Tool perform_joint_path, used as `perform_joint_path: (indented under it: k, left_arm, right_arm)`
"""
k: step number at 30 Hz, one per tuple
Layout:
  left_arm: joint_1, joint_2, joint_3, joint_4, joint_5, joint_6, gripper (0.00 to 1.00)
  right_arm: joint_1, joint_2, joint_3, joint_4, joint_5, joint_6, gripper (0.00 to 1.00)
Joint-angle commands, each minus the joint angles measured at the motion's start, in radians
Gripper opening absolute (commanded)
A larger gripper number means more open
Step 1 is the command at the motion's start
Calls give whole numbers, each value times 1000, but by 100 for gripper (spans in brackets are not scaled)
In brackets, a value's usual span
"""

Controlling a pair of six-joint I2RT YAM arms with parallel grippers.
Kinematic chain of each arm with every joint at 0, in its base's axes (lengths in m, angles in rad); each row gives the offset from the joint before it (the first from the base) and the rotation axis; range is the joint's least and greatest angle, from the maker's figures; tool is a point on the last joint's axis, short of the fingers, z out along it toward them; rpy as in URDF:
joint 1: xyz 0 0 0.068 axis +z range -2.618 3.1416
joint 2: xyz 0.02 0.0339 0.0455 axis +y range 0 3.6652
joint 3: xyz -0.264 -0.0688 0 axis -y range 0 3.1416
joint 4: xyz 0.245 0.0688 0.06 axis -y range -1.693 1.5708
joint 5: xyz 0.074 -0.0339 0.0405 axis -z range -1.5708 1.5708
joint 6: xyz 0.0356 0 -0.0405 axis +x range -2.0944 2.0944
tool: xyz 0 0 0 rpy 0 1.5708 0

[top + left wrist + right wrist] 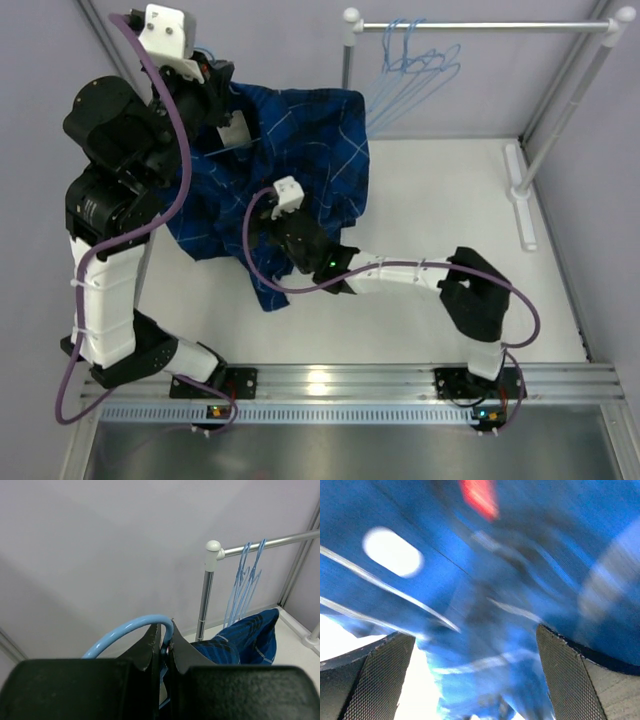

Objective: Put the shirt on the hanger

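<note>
The shirt's shoulder (337, 118) is near the bar, above my right gripper, which is low at the shirt's front (236, 212). My right gripper should therefore move back and take that shoulder from the bar's side.
The dark blue plaid shirt (300, 150) hangs and drapes from the upper left down onto the white table. My left gripper (215, 85) is raised at the shirt's collar end. In the left wrist view its jaws (168, 632) are shut on the hook of the pale-blue wire hanger (125, 629), with shirt cloth (250, 635) just beyond. The rest of the hanger is hidden. My right gripper (290, 235) is at the shirt's lower part. In the right wrist view it (475, 680) is open, with blurred shirt cloth (510, 580) close above and between the fingers (380, 680).
A metal clothes rail (480, 27) stands at the back right with several spare pale-blue hangers (415, 65), also seen in the left wrist view (245, 580). Its white foot (520, 190) lies along the right side. Grey walls enclose the table.
</note>
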Motion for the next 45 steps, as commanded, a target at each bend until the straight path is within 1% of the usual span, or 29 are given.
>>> perform_joint_path:
  k: [1,3,4,7,9,10,11,12,14,15,18,19,21,22,23,25,26,28,29,30,31,32,33,34,35,37,38,42,45]
  left_arm:
    - [2,-1,13,84,-18,22,0]
    - [2,-7,9,84,-6,24,0]
    - [2,-14,-2,84,-4,30,0]
    - [1,-26,-16,84,13,37,0]
    - [2,-24,-20,79,20,44,0]
    - [2,-20,-23,76,19,56,0]
    - [2,-18,-28,70,16,60,0]
    - [2,-20,-49,70,4,64,0]
    - [2,-12,-68,71,0,68,0]
    - [2,-7,-74,71,0,70,0]
    - [2,17,-63,70,-7,76,0]
    - [1,28,-53,70,-12,77,0]
    - [2,32,-48,71,-9,73,0]
    - [2,32,-49,71,-9,73,0]
    - [2,32,-49,71,-13,73,0]
    - [2,29,-43,71,-20,73,0]
    - [2,29,-40,71,-18,73,0]
    - [2,34,-30,71,-18,71,0]
    - [2,34,-22,71,-18,71,0]
    - [2,35,-19,71,-20,71,0]
    - [2,34,-17,71,-20,71,0]
    - [2,32,-19,71,-18,71,0]
    - [1,28,-20,70,-20,73,0]
    - [2,23,-22,70,-21,77,0]
    - [2,17,-28,70,-26,80,0]
    - [2,3,-34,71,-23,79,0]
    - [1,0,-34,71,-15,74,0]
    - [0,-10,-31,71,10,61,0]
    - [0,-21,-43,70,19,62,0]
  right_arm:
    - [-35,-130,-226,133,115,21,99]
    - [-98,-141,-277,83,88,86,99]
    - [-114,-144,-288,44,46,104,99]
    - [-123,-155,-317,68,-17,106,100]
    - [-93,-161,-284,30,-14,55,99]
    - [-79,-176,-277,-23,-17,35,100]
    - [-63,-204,-279,-43,-25,2,99]
    - [-30,-280,-306,-46,-37,-12,99]
    - [4,-372,-344,-31,-95,-40,99]
    - [36,-456,-378,-21,-114,-44,99]
    - [82,-517,-401,47,-200,-64,98]
    - [89,-500,-391,59,-214,-71,98]
    - [95,-390,-321,75,-188,-81,99]
    - [95,-347,-294,82,-135,-57,99]
    - [95,-263,-250,101,-105,-42,99]
    - [95,-197,-224,197,-55,23,99]
    - [95,-151,-202,228,-57,37,99]
    - [95,-111,-184,317,-82,49,99]
    - [92,-63,-164,322,-80,38,99]
    - [87,-37,-98,303,-68,31,100]
    - [78,-17,-61,209,-9,32,100]
    - [48,1,-26,173,30,40,99]
    - [26,-8,-45,164,56,51,99]
    - [1,-24,-80,206,73,76,99]
    - [-52,-67,-169,237,72,96,99]
    - [-126,-115,-248,262,49,138,99]
    - [-141,-121,-257,259,36,141,99]
    - [-155,-94,-262,250,71,72,99]
    - [-155,-104,-300,236,75,83,99]
